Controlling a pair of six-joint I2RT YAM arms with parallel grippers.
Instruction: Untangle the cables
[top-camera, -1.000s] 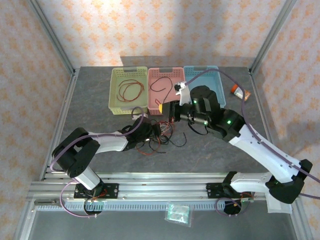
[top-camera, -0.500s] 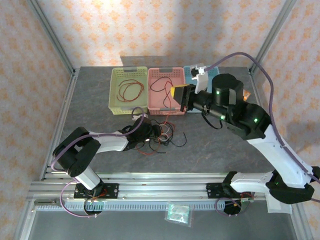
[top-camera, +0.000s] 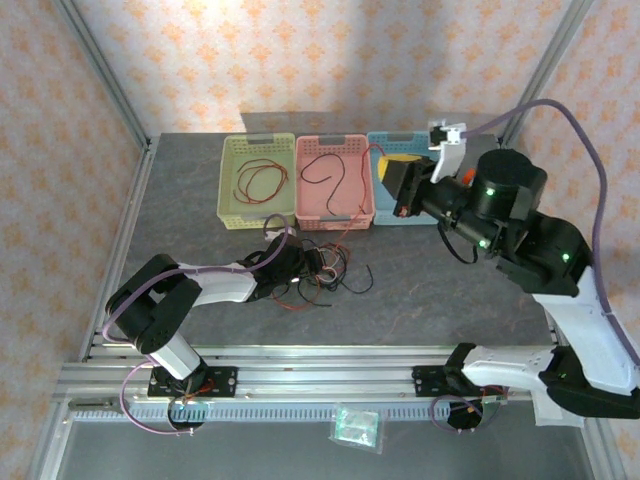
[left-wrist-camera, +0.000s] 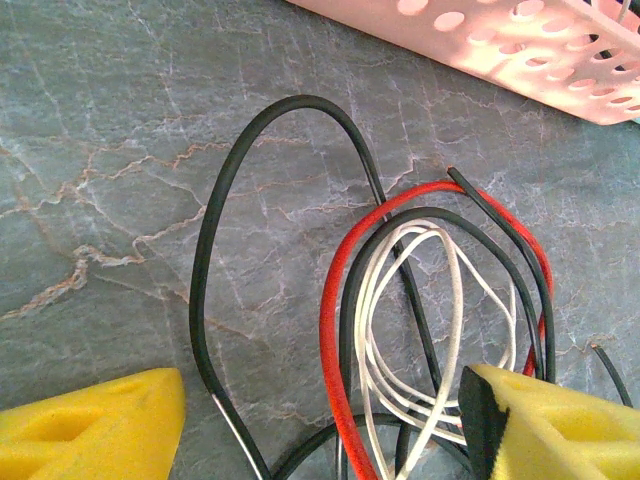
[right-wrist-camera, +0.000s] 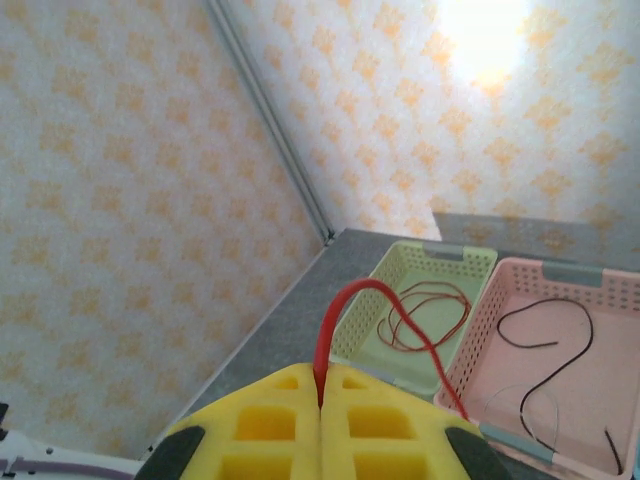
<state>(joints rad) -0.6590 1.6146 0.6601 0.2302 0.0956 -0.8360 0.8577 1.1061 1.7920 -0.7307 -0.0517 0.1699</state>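
The red cable (top-camera: 364, 170) is hanging by the blue basket and is far from the green basket of red wire (top-camera: 258, 183), so next my right gripper passes it to my left gripper.
The cables (top-camera: 322, 275) lie tangled on the grey table just in front of the pink basket (top-camera: 335, 205). In the left wrist view red (left-wrist-camera: 330, 330), black (left-wrist-camera: 215, 230) and white (left-wrist-camera: 400, 330) strands loop over each other. My left gripper (left-wrist-camera: 320, 440) is low over this pile, open, its yellow fingers (left-wrist-camera: 95, 430) either side of the strands. My right gripper (top-camera: 398, 188) is raised over the blue basket (top-camera: 420, 212). In its own view the right gripper (right-wrist-camera: 320, 385) is shut on a red cable (right-wrist-camera: 352, 290) that arcs up and trails down toward the pile.
A green basket (top-camera: 230, 205) holds a coiled red wire (top-camera: 260, 180), and the pink basket holds a dark wire (right-wrist-camera: 560, 335). The three baskets stand in a row at the back. Cage posts frame the table corners. A plastic packet (top-camera: 356, 428) lies beyond the front rail.
My right gripper has lifted away from the tangle and swung right and back to above the blue basket, drawing the red cable with it. The left arm has stayed in place.
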